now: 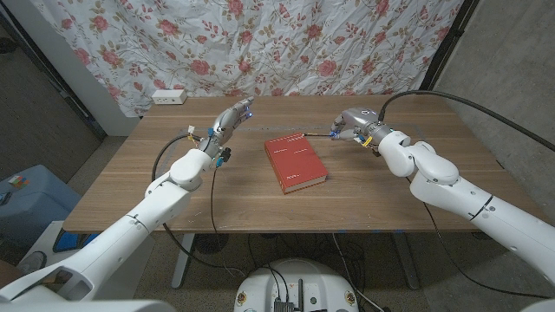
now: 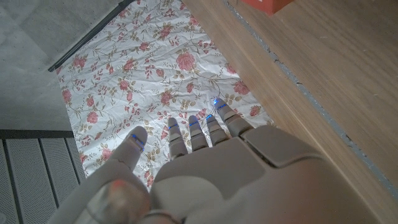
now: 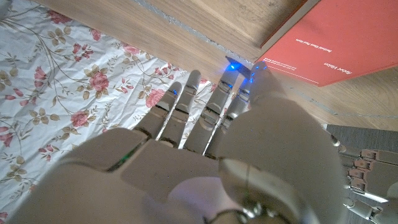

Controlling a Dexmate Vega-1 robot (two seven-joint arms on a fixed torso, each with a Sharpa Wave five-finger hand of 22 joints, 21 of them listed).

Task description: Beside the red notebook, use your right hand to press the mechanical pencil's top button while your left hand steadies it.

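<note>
The mechanical pencil (image 1: 316, 134) is held crosswise between my right gripper's closed fingertips (image 1: 334, 134), so it should stay pinched there when I next bring my left gripper to the pencil's end.
The red notebook (image 1: 295, 163) lies in the middle of the wooden table (image 1: 390, 208); its cover also shows in the right wrist view (image 3: 336, 43) and a corner of it in the left wrist view (image 2: 267, 5). A thin dark object (image 1: 319, 135), the mechanical pencil, is held up just past the notebook's far right corner. My right hand (image 1: 354, 124) hovers at the pencil's right end, its fingers (image 3: 186, 106) stretched out and pinching the pencil at their tips. My left hand (image 1: 232, 117) is raised left of the notebook, fingers (image 2: 199, 134) apart and empty.
A white power strip (image 1: 169, 97) sits at the table's far left corner. A flowered cloth (image 1: 286, 39) hangs behind the table. Black cables (image 1: 186, 139) run along both arms. Bare wood lies on both sides of the notebook.
</note>
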